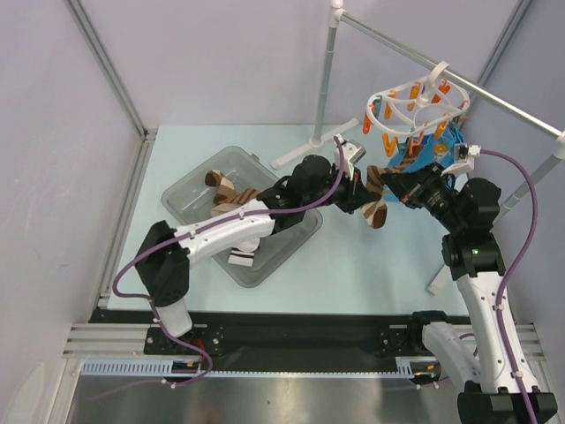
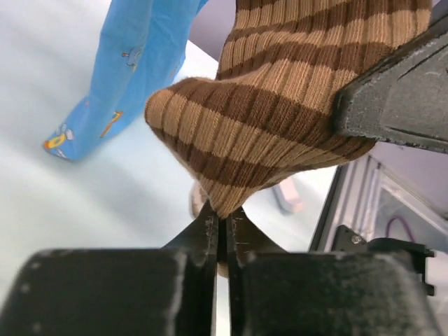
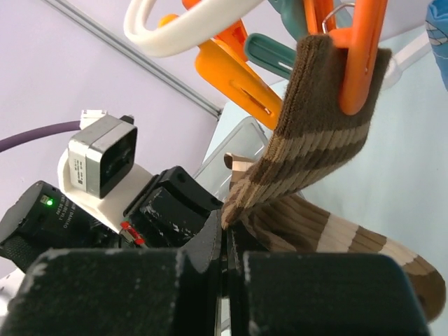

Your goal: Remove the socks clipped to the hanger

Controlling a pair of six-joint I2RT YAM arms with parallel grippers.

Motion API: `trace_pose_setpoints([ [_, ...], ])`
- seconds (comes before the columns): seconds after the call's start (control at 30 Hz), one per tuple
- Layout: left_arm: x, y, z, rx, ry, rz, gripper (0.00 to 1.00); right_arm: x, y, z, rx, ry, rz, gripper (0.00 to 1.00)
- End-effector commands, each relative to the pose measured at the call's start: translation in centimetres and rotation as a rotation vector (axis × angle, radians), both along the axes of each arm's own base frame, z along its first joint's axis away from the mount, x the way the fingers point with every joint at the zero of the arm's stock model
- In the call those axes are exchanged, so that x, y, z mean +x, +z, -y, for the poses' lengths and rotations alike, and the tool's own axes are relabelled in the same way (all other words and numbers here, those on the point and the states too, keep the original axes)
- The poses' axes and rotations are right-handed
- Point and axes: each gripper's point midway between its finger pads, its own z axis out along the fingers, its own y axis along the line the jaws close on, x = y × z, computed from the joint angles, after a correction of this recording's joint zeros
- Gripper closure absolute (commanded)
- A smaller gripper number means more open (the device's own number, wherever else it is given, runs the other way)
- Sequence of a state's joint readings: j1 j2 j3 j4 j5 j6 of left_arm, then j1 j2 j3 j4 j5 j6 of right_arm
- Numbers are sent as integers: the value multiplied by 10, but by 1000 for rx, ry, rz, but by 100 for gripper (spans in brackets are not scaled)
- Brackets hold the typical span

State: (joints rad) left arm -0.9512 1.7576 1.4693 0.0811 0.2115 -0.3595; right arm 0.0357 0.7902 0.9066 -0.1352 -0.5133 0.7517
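Observation:
My right gripper has the sock (image 3: 318,148) under the orange clip holding its cuff. Next, I move that gripper up to the clip (image 3: 364,59) while my left gripper pulls downward.
The white ring hanger (image 1: 413,104) with orange clips hangs from the silver rail; its ring also shows in the right wrist view (image 3: 183,28). A brown-and-tan striped sock (image 1: 379,212) hangs from an orange clip (image 3: 355,64) by its cuff. My left gripper (image 2: 222,211) is shut on a low fold of that sock (image 2: 280,119). My right gripper (image 3: 228,225) is shut on the sock's edge (image 3: 315,154) just below the clip. The two grippers (image 1: 366,190) (image 1: 395,184) meet under the hanger. A bright blue printed cloth (image 1: 450,137) hangs behind (image 2: 119,77).
A clear plastic bin (image 1: 184,187) stands at the left. It holds a brown striped sock (image 1: 226,189) and a sock with a black-striped cuff (image 1: 240,256). The silver rail (image 1: 499,99) and its post (image 1: 325,79) stand at the back right.

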Motion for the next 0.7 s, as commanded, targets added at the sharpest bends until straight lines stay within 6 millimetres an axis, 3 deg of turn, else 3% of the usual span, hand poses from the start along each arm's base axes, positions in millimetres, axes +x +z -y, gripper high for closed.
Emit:
trace_pose_setpoints([
  [0.0,-3,39,0,-67,-13,63,100,-5,11,1,-18,-1,32,99],
  [0.03,-5,40,-2,-68,-14,64,100,-4,10,2,-31,-11,26,96],
  [0.13,-12,44,-11,-76,-18,65,100,-3,5,18,-117,-94,-16,61],
  [0.2,-17,47,-16,-81,-27,66,100,-1,3,30,-192,-152,-24,52],
  [0.3,-26,54,-19,-97,-58,72,100,3,8,59,-297,-296,-39,45],
  [0.67,-46,68,-28,-132,-120,70,100,25,60,102,-421,-464,38,41],
])
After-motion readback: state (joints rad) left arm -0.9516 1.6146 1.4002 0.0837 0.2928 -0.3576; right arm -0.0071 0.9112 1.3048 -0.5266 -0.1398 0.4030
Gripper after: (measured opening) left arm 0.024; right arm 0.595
